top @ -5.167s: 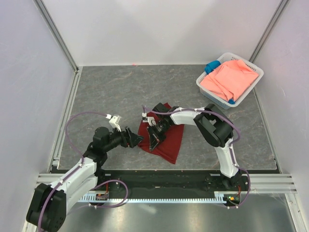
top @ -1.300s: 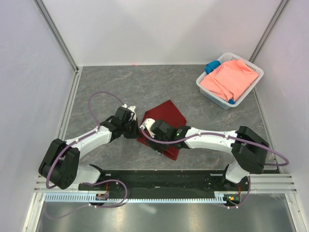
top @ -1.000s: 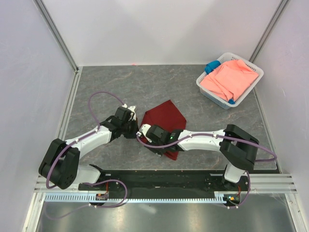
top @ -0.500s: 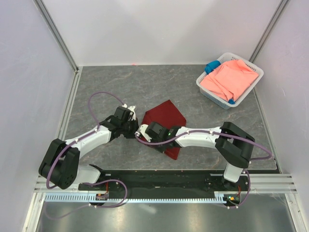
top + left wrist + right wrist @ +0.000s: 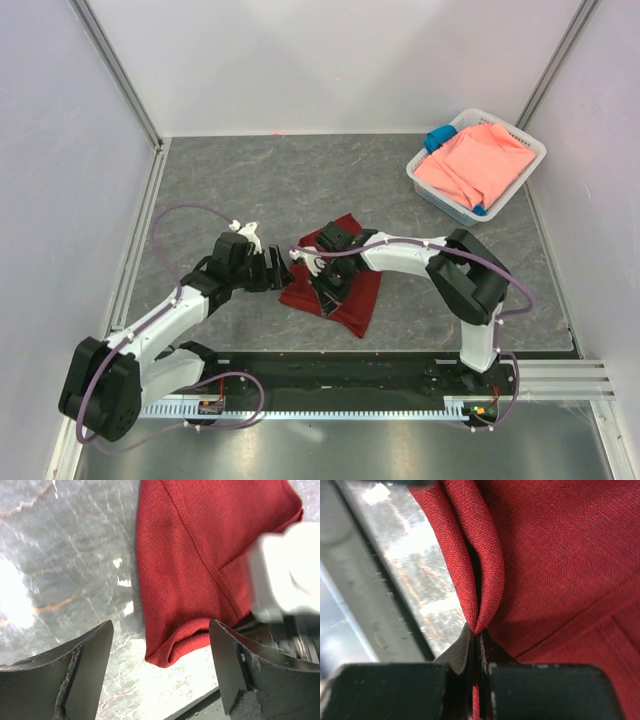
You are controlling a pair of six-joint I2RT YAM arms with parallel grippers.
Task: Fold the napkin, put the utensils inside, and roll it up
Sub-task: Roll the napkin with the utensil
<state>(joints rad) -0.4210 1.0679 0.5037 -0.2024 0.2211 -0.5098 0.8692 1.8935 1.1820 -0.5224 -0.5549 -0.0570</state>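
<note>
The napkin's rolled corner is loose and gaping, so the robot's left gripper should pinch it to keep it still before the right gripper moves along to the fold's other end.
The dark red napkin lies folded on the grey table, partly under the right arm. My right gripper is shut on a rolled fold of the napkin, near the middle of its front edge. My left gripper is open and empty, just left of the napkin; its fingers straddle the napkin's rolled corner without touching it. No utensils show in any view.
A white basket at the back right holds a salmon-pink cloth and a small blue cloth. A black rail runs along the near table edge. Walls close in both sides.
The right gripper has moved only a little, staying low over the table, and the napkin lies almost as before. The left arm has turned its gripper, which is still beside the napkin.
</note>
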